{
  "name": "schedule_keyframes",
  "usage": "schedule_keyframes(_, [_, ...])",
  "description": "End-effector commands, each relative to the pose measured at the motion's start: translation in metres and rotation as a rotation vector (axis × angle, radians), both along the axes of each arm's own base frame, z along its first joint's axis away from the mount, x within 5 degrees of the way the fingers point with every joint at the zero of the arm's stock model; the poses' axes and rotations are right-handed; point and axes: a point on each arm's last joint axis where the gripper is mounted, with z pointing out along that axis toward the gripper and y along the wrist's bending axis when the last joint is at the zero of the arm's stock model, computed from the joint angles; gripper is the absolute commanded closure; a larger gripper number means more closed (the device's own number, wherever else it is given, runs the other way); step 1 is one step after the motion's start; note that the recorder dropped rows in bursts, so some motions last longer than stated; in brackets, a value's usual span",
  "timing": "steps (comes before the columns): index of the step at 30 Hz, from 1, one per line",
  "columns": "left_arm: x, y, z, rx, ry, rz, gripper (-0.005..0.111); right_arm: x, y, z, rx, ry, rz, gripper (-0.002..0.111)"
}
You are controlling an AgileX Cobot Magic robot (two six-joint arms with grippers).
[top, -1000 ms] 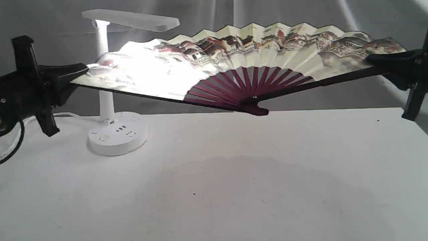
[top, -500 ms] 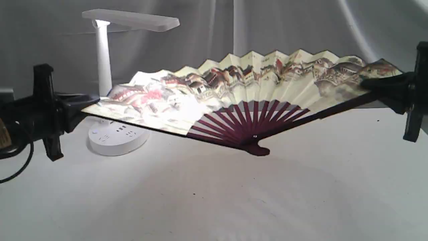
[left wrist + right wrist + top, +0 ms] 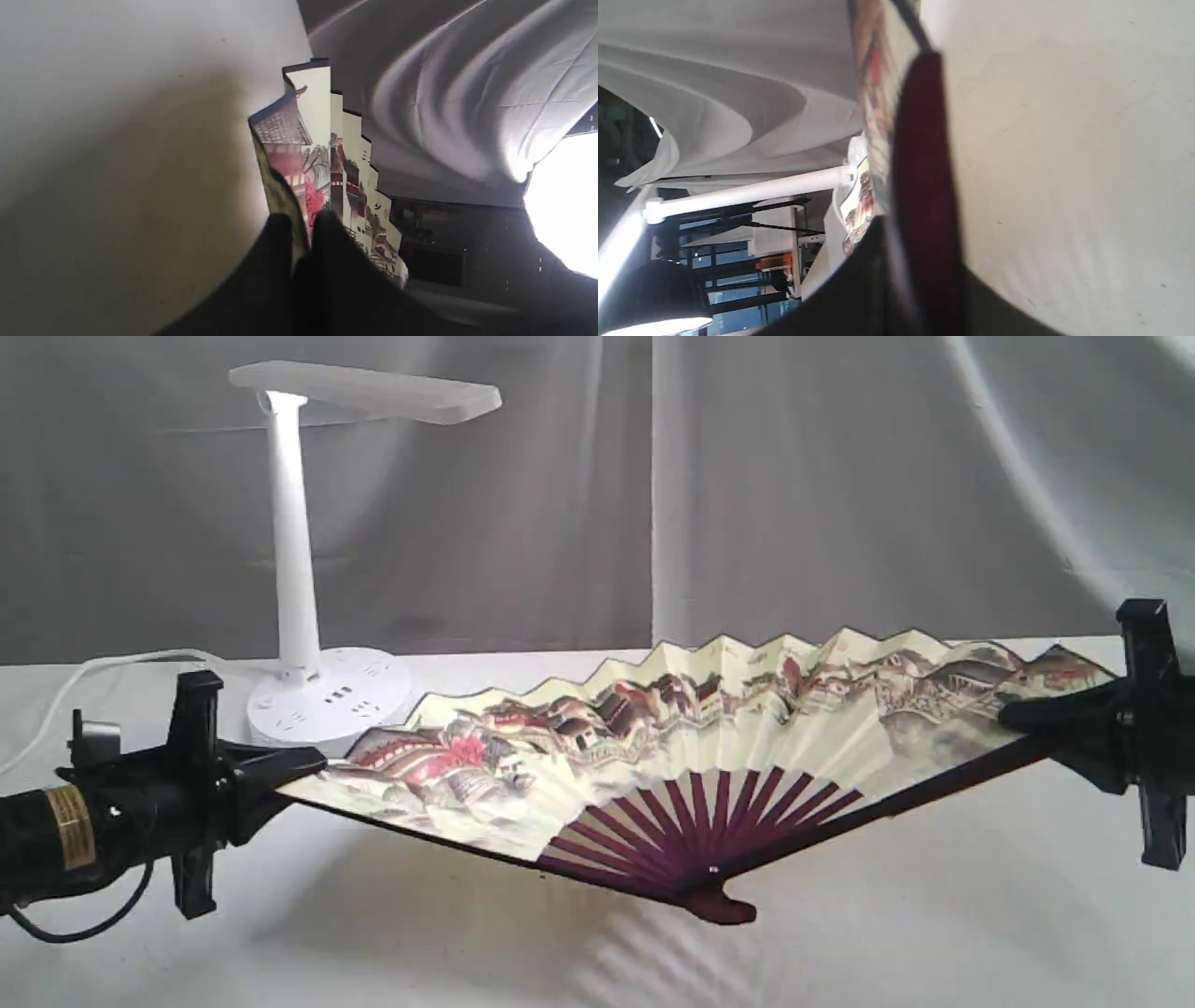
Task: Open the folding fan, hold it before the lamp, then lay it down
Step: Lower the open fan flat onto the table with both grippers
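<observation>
The folding fan (image 3: 683,734) hangs wide open above clear table (image 3: 448,913). My left gripper keeps lowering the fan's guard stick until the fan lies flat, and then lets go.
The folding fan (image 3: 709,728) is spread wide open, cream paper with a red and brown village scene and purple-brown ribs, tilted with its pivot low over the white table (image 3: 934,915). My left gripper (image 3: 303,770) is shut on the fan's left guard stick, and my right gripper (image 3: 1013,717) is shut on the right guard stick. In the left wrist view the black fingers pinch the pleated edge of the fan (image 3: 322,154). The right wrist view shows the dark red guard stick (image 3: 924,154) running out of the jaws. The lamp (image 3: 297,560) stands behind the fan's left end, apart from it.
The lamp's round socket base (image 3: 327,705) sits on the table just behind the left gripper, its white cord (image 3: 103,667) trailing left. Grey cloth hangs as a backdrop (image 3: 747,476). The fan casts a shadow on the table under it.
Both grippers have come down with the open fan, from level with the lamp head to just above the table. The bright lamp glare on the fan's left half is gone.
</observation>
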Motion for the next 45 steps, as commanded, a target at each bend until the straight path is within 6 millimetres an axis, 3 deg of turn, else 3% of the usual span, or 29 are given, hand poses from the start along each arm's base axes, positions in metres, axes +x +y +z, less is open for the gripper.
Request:
schedule_keyframes(1, [-0.005,-0.001,-0.016,0.054,0.035,-0.049,0.107,-0.008,-0.002,-0.009,-0.085,-0.004,0.003,0.108])
schedule_keyframes(10, [-0.014,-0.003,-0.038,0.077,0.109,-0.093,0.107,-0.022,-0.003,-0.032,-0.191,0.11,-0.009,0.108])
schedule_keyframes(20, [-0.015,-0.003,-0.039,0.106,0.087,-0.118,0.107,-0.026,-0.005,-0.038,-0.266,0.135,0.022,0.107])
schedule_keyframes(24, [-0.013,-0.003,-0.038,0.153,0.037,-0.139,0.104,-0.026,-0.006,-0.039,-0.283,0.143,0.024,0.088])
schedule_keyframes(30, [-0.01,-0.001,-0.037,0.186,-0.023,-0.129,0.083,-0.026,-0.006,-0.039,-0.286,0.143,0.033,0.049])
schedule_keyframes(38, [-0.01,-0.001,-0.037,0.188,-0.028,-0.125,0.025,-0.031,-0.004,-0.041,-0.314,0.148,0.1,0.026])
schedule_keyframes(45, [-0.008,-0.001,-0.022,0.311,-0.202,-0.192,0.022,-0.028,-0.008,-0.038,-0.44,0.087,0.215,0.02])
